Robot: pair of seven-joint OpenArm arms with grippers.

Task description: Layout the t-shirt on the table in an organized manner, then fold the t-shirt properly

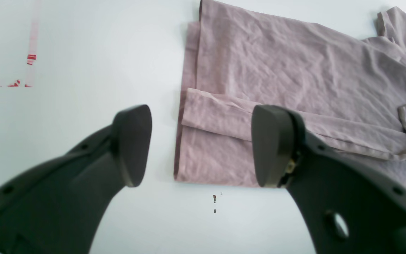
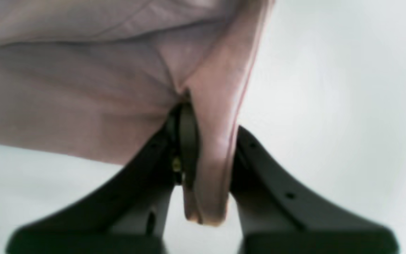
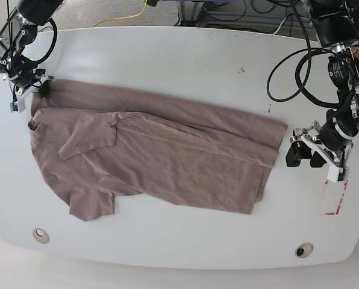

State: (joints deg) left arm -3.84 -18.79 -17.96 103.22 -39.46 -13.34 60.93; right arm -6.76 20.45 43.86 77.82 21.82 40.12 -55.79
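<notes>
The t-shirt's folded side [image 3: 199, 133] rests flat over its far part, so I expect the whole t-shirt [image 3: 182, 162] to slide and keep its fold when I pull its near corners.
The mauve-brown t-shirt [image 3: 167, 150] lies spread on the white table [image 3: 167, 54], collar end at the left and hem at the right, with one side folded over. My right gripper [image 3: 44, 90] is at the shirt's far left corner. In the right wrist view it [image 2: 206, 158] is shut on a fold of the t-shirt [image 2: 83, 88]. My left gripper [image 3: 295, 155] hangs just right of the hem. In the left wrist view it [image 1: 203, 146] is open and empty above the hem edge of the t-shirt [image 1: 294, 70], one finger [image 1: 132, 144] over bare table [image 1: 83, 70].
A red dashed mark [image 3: 336, 208] lies at the table's right edge in front of my left gripper and also shows in the left wrist view [image 1: 30, 60]. Two small round holes [image 3: 41, 234] [image 3: 303, 250] sit near the front edge. Dark specks [image 1: 214, 199] lie near the hem. Cables hang behind the table.
</notes>
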